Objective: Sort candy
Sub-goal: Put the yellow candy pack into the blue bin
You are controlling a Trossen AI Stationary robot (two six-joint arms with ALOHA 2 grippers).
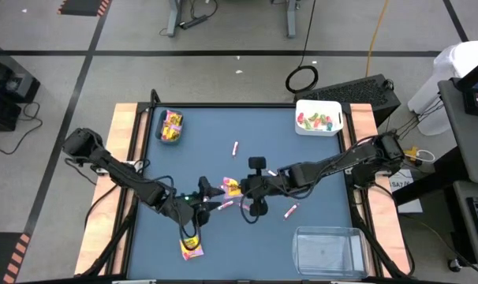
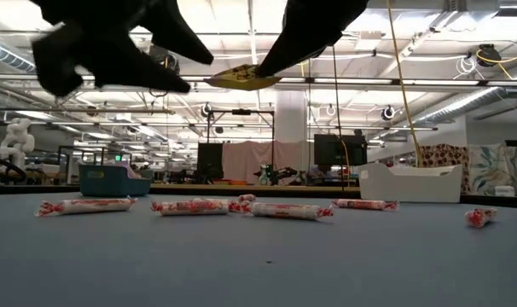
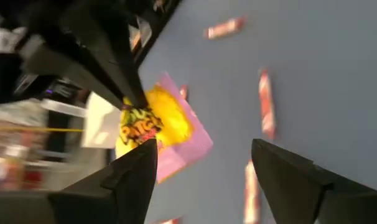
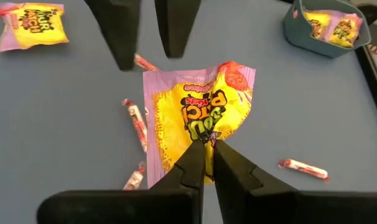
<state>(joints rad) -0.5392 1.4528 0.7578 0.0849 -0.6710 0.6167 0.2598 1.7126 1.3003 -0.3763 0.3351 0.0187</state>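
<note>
My right gripper is holding the yellow packet across from the teal bin (image 1: 171, 126), so my left gripper should grab the packet's free edge (image 1: 228, 188) and bring the packet over there.
My right gripper (image 4: 208, 152) is shut on a yellow packet with pink borders (image 4: 198, 115) and holds it over the middle of the table (image 1: 233, 187). My left gripper (image 3: 204, 155) is open. Its fingers (image 4: 123, 37) point at the packet's left edge from the table's left and stand just short of it. A second yellow packet (image 1: 192, 248) lies flat near the near edge. Pink-white sticks (image 1: 235, 147) (image 1: 290, 210) (image 1: 223, 205) lie scattered on the blue mat. Yellow packets fill the teal bin (image 1: 170, 126). My right gripper pinches the yellow packet between its two fingers at the middle of one edge (image 4: 204, 135). The fingers come slanting down from the table's right. The packet is lifted clear of the table and lies almost flat in the air (image 2: 241, 79), reaching out toward my left gripper.
A white bin (image 1: 300, 105) with green and red pieces stands at the far right corner. A clear bin (image 1: 328, 251) sits at the near right. Wooden rails (image 1: 121, 142) edge the mat. Several sticks (image 2: 190, 206) lie below the raised packet.
</note>
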